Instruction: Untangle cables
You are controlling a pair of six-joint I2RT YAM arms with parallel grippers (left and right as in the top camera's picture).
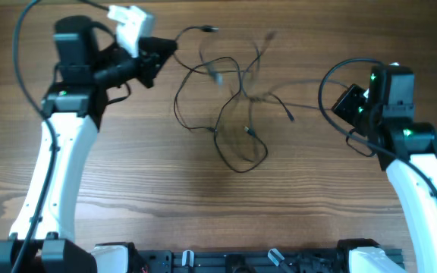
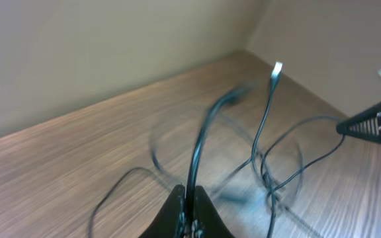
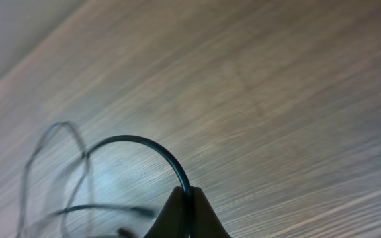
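Note:
The cable in the robot's right gripper leads into crossed strands of cable at the tangle's middle [image 1: 250,97], so the robot should bring it left toward the tangle, open its right gripper and raise a strand of cable upward.
Several thin black cables [image 1: 234,106] lie in a loose tangle at the middle of the wooden table. My left gripper [image 1: 169,47] is at the tangle's upper left, shut on one cable [image 2: 200,142] that rises blurred between its jaws. A second strand with a light plug [image 2: 276,68] stands up beside it. My right gripper [image 1: 338,106] is to the right of the tangle, shut on a cable [image 3: 137,139] that arcs left and down from its jaws [image 3: 188,193]. A faint, blurred strand runs from the tangle toward it.
The wooden table [image 1: 127,189] runs out to a pale wall in the left wrist view. Thicker black cables [image 1: 332,76] loop off both white arms. The arm bases stand at the front edge [image 1: 226,262]. The right gripper's tip [image 2: 369,125] shows in the left wrist view.

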